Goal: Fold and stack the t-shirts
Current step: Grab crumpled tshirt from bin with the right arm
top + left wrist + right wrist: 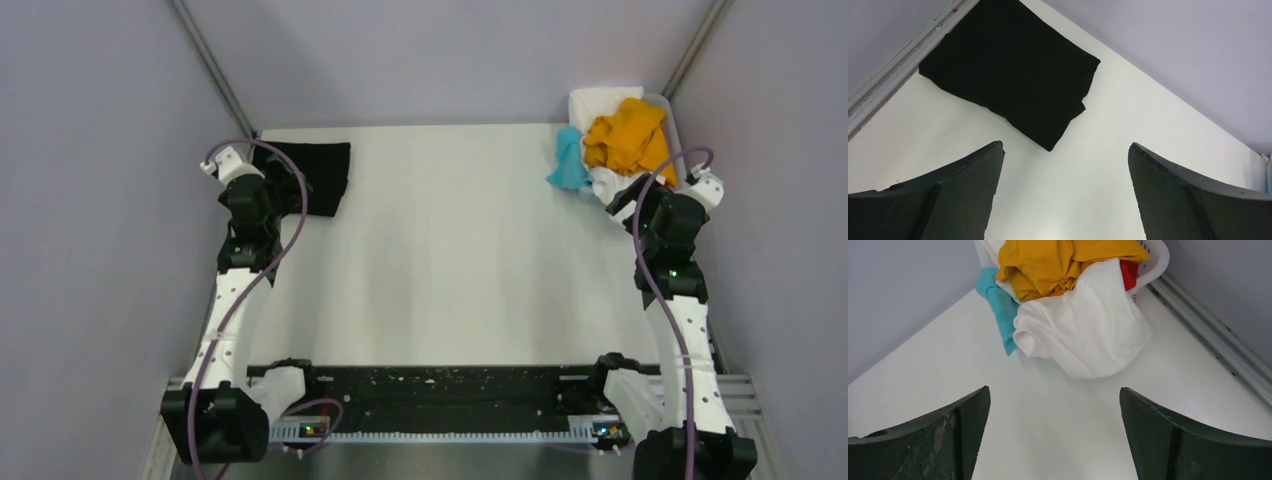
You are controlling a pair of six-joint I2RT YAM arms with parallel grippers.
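The mustard-orange shirt (622, 145) lies on top of the other shirts, so the robot's right gripper should keep going past the white shirt and close on the mustard-orange folds (636, 118).
A black t-shirt (318, 175) lies folded flat at the table's far left corner; the left wrist view shows it (1013, 75) ahead of the fingers. My left gripper (1065, 147) is open and empty, just short of the shirt's near corner. A white basket (1160, 260) at the far right holds a mustard-orange shirt (628, 135) (1058, 262) on top. A white shirt (1088, 330) spills over the rim onto the table, a teal one (570, 165) (1000, 305) hangs at the left, and a red one (1129, 272) peeks out. My right gripper (1054, 390) is open and empty just before the white shirt.
Grey walls close in the white table (450, 260) on three sides. Metal rails run along the wall by the black shirt (893, 75) and by the basket (1213, 335). A black strip (430, 390) spans the near edge between the arm bases.
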